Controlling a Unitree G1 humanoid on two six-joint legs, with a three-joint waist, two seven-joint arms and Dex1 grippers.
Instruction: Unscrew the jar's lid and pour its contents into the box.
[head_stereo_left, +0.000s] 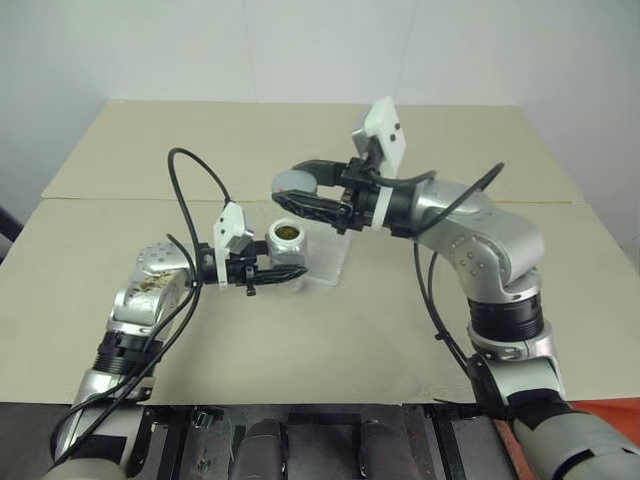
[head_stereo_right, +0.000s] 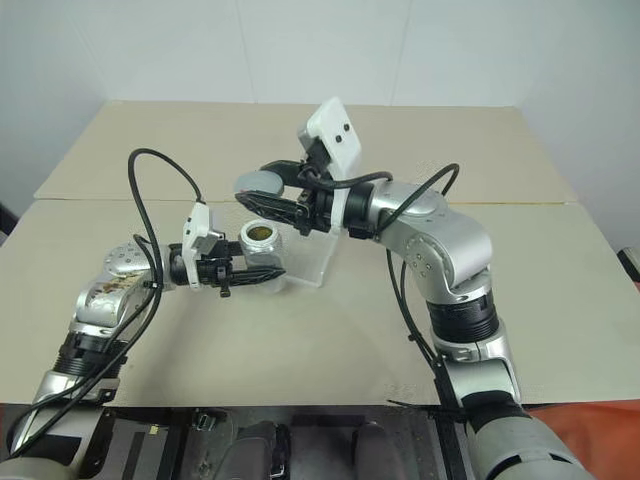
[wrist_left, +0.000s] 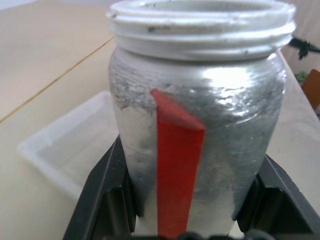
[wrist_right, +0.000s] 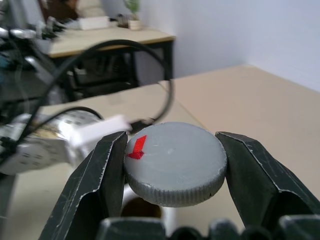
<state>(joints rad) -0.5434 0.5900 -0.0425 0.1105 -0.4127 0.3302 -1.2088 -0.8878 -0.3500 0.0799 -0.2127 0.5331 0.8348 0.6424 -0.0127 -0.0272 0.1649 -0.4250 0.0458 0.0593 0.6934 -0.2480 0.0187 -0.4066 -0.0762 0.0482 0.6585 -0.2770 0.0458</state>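
Note:
My right gripper is holding the grey lid clear of the jar's opening (head_stereo_left: 288, 232), so it should keep going past the box and let the lid go on the empty table (head_stereo_left: 388, 264) beyond.
The silvery jar (head_stereo_left: 285, 243) stands upright and uncapped, with my left gripper (head_stereo_left: 288, 272) shut on its lower body from the left. The left wrist view shows the jar's threaded mouth and red label (wrist_left: 175, 165) between the black fingers (wrist_left: 102, 195). Something brownish (head_stereo_left: 286, 232) lies inside the jar's opening. The grey lid (head_stereo_left: 292, 183), with a red mark (wrist_right: 136, 149) on top, is off the jar and hangs a little above it. My right gripper (head_stereo_left: 300, 192) is shut on its rim. The clear plastic box (head_stereo_left: 332, 256) lies on the table just behind and right of the jar.
The beige table (head_stereo_left: 330, 330) has a seam (head_stereo_left: 120, 199) running across behind the arms. Dark equipment (head_stereo_left: 300, 440) lines the front edge, and something red (head_stereo_left: 610, 410) shows at the lower right. White walls stand behind the table.

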